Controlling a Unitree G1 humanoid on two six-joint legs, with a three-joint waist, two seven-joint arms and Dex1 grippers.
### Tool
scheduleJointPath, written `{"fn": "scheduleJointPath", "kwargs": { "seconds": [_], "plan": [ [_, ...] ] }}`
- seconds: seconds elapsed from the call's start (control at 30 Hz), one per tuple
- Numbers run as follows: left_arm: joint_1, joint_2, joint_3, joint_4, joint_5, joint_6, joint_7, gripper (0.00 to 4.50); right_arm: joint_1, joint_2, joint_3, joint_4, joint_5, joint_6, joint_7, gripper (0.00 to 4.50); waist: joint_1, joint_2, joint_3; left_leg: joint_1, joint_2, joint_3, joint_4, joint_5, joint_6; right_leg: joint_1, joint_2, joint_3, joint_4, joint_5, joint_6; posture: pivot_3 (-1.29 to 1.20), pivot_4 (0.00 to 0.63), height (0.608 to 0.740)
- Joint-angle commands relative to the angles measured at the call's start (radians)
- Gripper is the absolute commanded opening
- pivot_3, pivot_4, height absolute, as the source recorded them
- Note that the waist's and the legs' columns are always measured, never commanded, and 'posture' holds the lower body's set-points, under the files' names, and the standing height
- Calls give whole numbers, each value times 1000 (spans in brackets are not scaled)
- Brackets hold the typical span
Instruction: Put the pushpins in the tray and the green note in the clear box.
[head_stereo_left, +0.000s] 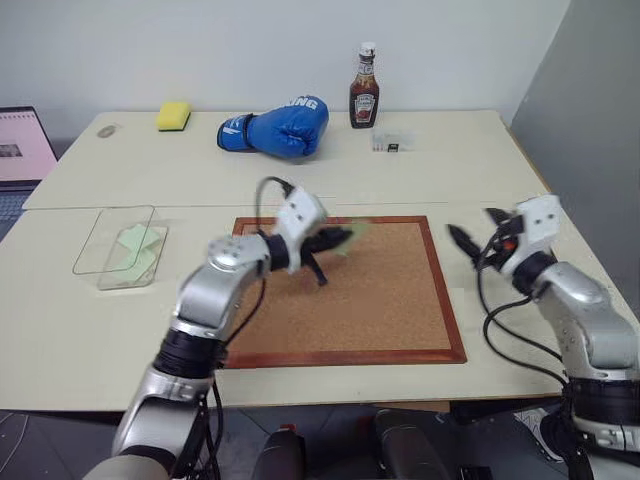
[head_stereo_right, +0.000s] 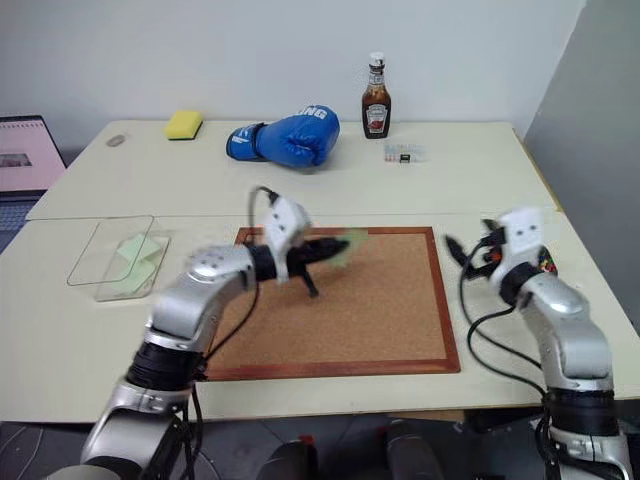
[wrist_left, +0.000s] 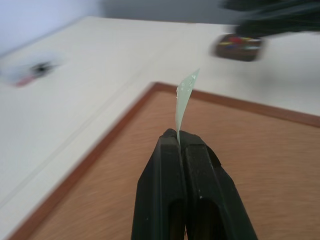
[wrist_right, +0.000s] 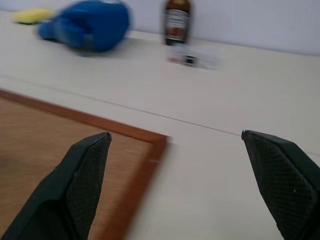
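Note:
The robot's left gripper holds the green note (head_stereo_right: 350, 246) by its edge, free of the cork board, and should keep carrying it until it is above the clear box's opening (head_stereo_left: 116, 240).
My left gripper (head_stereo_left: 338, 240) is shut on one edge of the green note (head_stereo_left: 358, 230) and hangs above the far part of the cork board. In the left wrist view the note (wrist_left: 186, 97) stands up thin from between the closed fingers (wrist_left: 170, 165). My right gripper (head_stereo_left: 478, 228) is open and holds nothing, just past the board's right edge; its fingers (wrist_right: 85, 175) stand wide apart. The tray (wrist_left: 239, 46) is a small dark reddish dish to the right of the board, with blurred coloured pushpins (wrist_left: 234, 43) in it. The clear box (head_stereo_left: 128, 208) sits at the left with pale green slips inside.
A wood-framed cork board (head_stereo_left: 380, 300) lies in the middle of the table. At the back are a blue boxing glove (head_stereo_left: 280, 130), a ketchup bottle (head_stereo_left: 364, 90), a yellow sponge (head_stereo_left: 173, 116) and a small clear packet (head_stereo_left: 392, 143). A laptop (head_stereo_left: 20, 150) stands far left.

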Motion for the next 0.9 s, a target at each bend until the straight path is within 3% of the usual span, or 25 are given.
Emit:
{"fn": "scheduleJointPath", "kwargs": {
  "seconds": [0.03,0.23,0.4,0.8,0.9],
  "plan": [
    [-37,41,154,57,26,-3,157,0,-44,8,60,-181,106,86,50,4443,2,0,0,0,0,0,0,0,0,0,0,0,0,0,0,0,150,740],
    [-84,63,346,155,128,-10,540,0,-146,80,174,-275,197,191,54,4443,6,-1,1,-1,0,-2,0,0,0,0,0,-2,-1,0,0,0,150,740],
    [-87,70,446,182,179,5,750,0,-198,108,219,-277,230,215,86,4443,15,-1,1,-3,0,-3,0,0,0,0,-1,-4,-2,0,0,0,150,740],
    [3,43,557,190,179,115,961,0,-216,119,225,-258,230,217,92,4443,31,-2,1,-3,0,-4,0,0,-1,0,-1,-6,-1,0,0,0,150,740],
    [13,29,572,192,150,137,963,470,-209,114,219,-266,230,222,85,4500,33,-2,1,-3,0,-4,0,0,-1,0,-2,-6,-1,0,0,0,150,740]
  ]
}}
